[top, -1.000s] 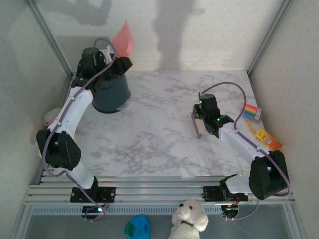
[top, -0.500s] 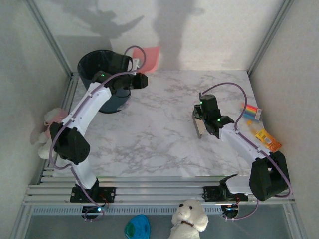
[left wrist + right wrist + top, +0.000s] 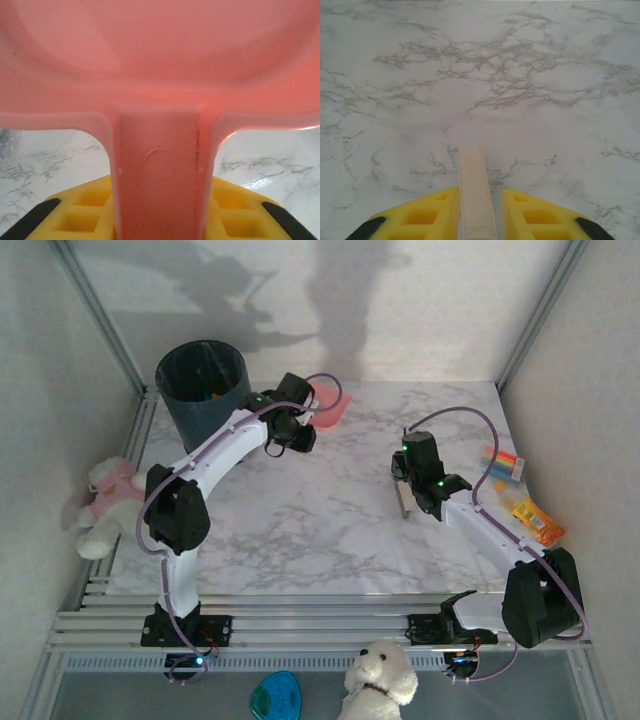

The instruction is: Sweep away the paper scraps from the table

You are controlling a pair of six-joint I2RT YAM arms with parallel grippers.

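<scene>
My left gripper should keep moving the pink dustpan, which is empty, to the table's middle, which is clear, and let go once the dustpan rests flat.
My left gripper is shut on the handle of a pink dustpan, held just right of the dark bin over the back of the marble table. In the left wrist view the dustpan spreads across the top, its handle between my yellow fingers. A small orange bit, maybe paper scraps, shows inside the bin. My right gripper is shut on a cream-white tool handle, pointing down at the bare table right of centre.
Striped packets and an orange packet lie at the table's right edge. A pink-and-white plush toy sits off the left edge. The ribbed metal rail runs along the front, with a white plush toy below it.
The left arm swung right and down from over the bin. The dustpan went from raised and tipped above the bin to low beside it. The right arm barely moved.
</scene>
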